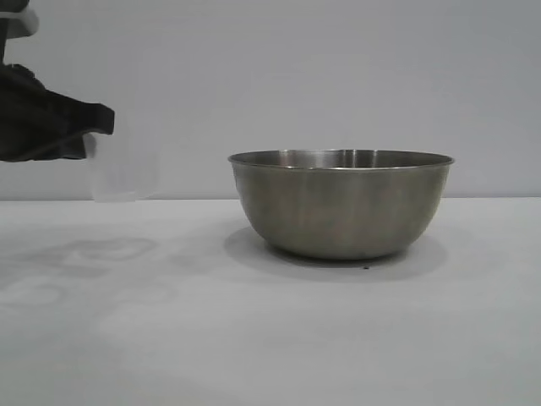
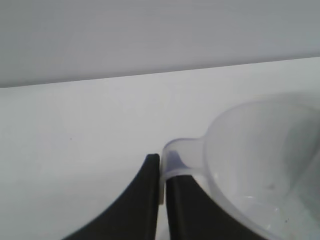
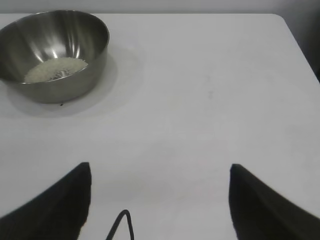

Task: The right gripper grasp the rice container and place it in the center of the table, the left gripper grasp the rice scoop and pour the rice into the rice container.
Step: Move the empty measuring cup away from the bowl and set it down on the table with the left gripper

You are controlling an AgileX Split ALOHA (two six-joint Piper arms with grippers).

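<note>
The empty rice scoop [image 1: 125, 169] is hanging upright above clear tabletop [image 1: 97, 251]. My left gripper should lower the scoop next until its base rests there, and then let go.
The steel rice container [image 1: 341, 203] stands on the white table [image 1: 270, 338], right of centre. The right wrist view shows it [image 3: 60, 35] with a heap of off-white rice [image 3: 55, 69] on its bottom. My left gripper [image 1: 100, 127] is at the far left, above the table, shut on the side handle of the translucent rice scoop [image 1: 122, 173]. In the left wrist view the fingers [image 2: 161, 172] pinch the handle, and the scoop [image 2: 260, 165] looks empty. My right gripper [image 3: 160, 170] is open and empty, well away from the bowl, out of the exterior view.
The table's far edge and a corner [image 3: 277, 17] show in the right wrist view. A plain grey wall [image 1: 270, 76] stands behind the table. Faint shadows [image 1: 93, 262] lie on the tabletop under the left arm.
</note>
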